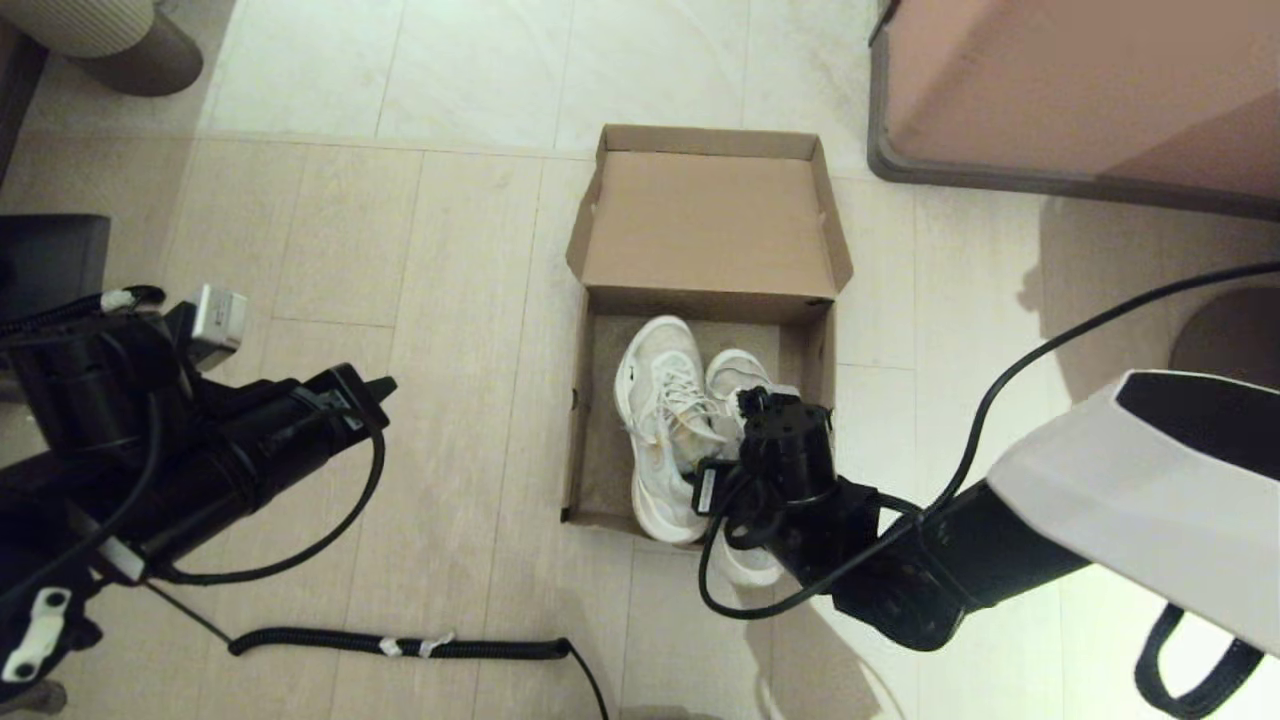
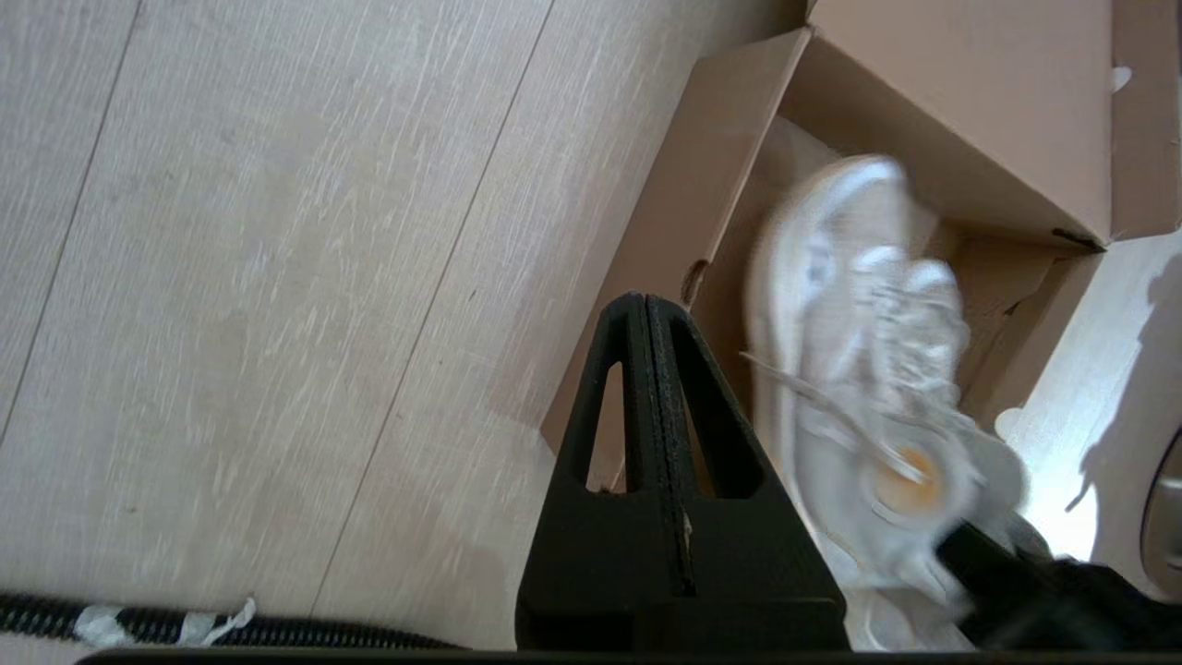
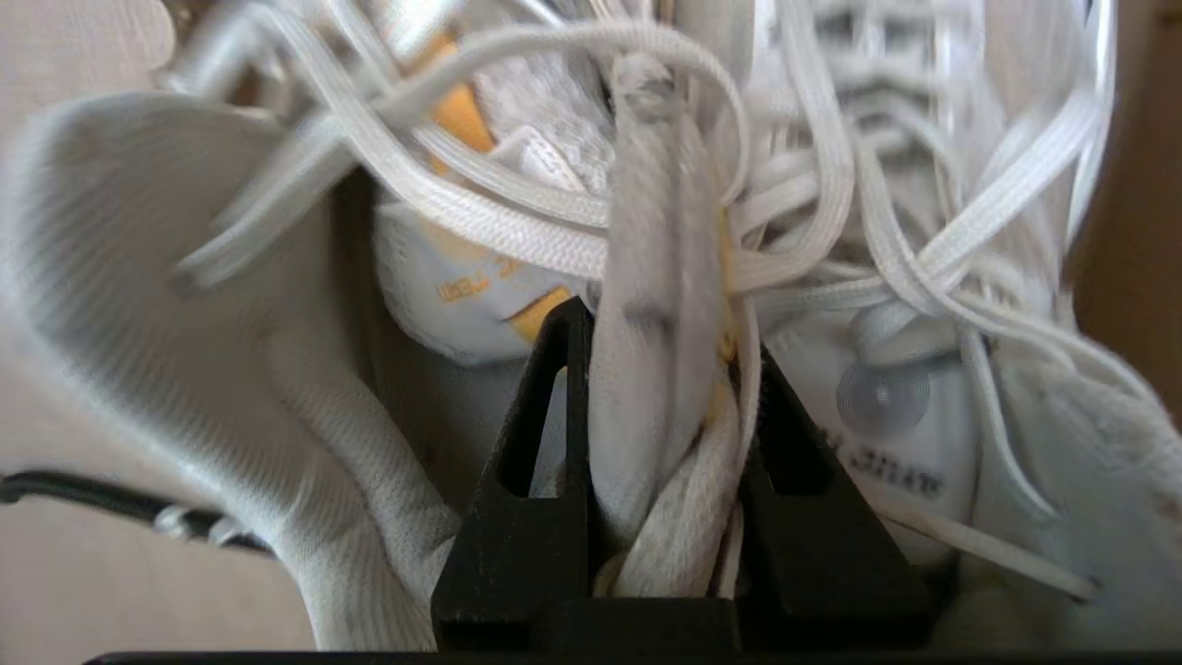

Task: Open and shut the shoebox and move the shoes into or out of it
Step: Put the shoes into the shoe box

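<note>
Next, my right gripper moves the sneakers toward the lid end (image 1: 722, 330) and lowers them inside before it opens, because the sneakers' heels (image 1: 749, 564) stick out over the shoebox's near side.
The brown cardboard shoebox (image 1: 582, 420) stands on the floor with its flap lid (image 1: 705, 220) folded back and open. Both white sneakers (image 1: 662, 400) lie side by side in it, the right one's heel reaching out over the near wall. My right gripper (image 3: 660, 332) is shut on the shoes: the two inner collars and some lace are pinched together between its fingers, at the heel end (image 1: 748, 402). My left gripper (image 2: 646, 305) is shut with nothing in it, held above the floor left of the box (image 1: 375, 390). The left wrist view shows the shoes (image 2: 859, 351) and the box (image 2: 711, 185).
A large pink-brown furniture block (image 1: 1080, 90) stands at the back right. A coiled black cable (image 1: 400, 646) lies on the floor near me, left of the box. A round beige object (image 1: 110, 40) sits at the back left, and a dark object (image 1: 50, 260) at the left edge.
</note>
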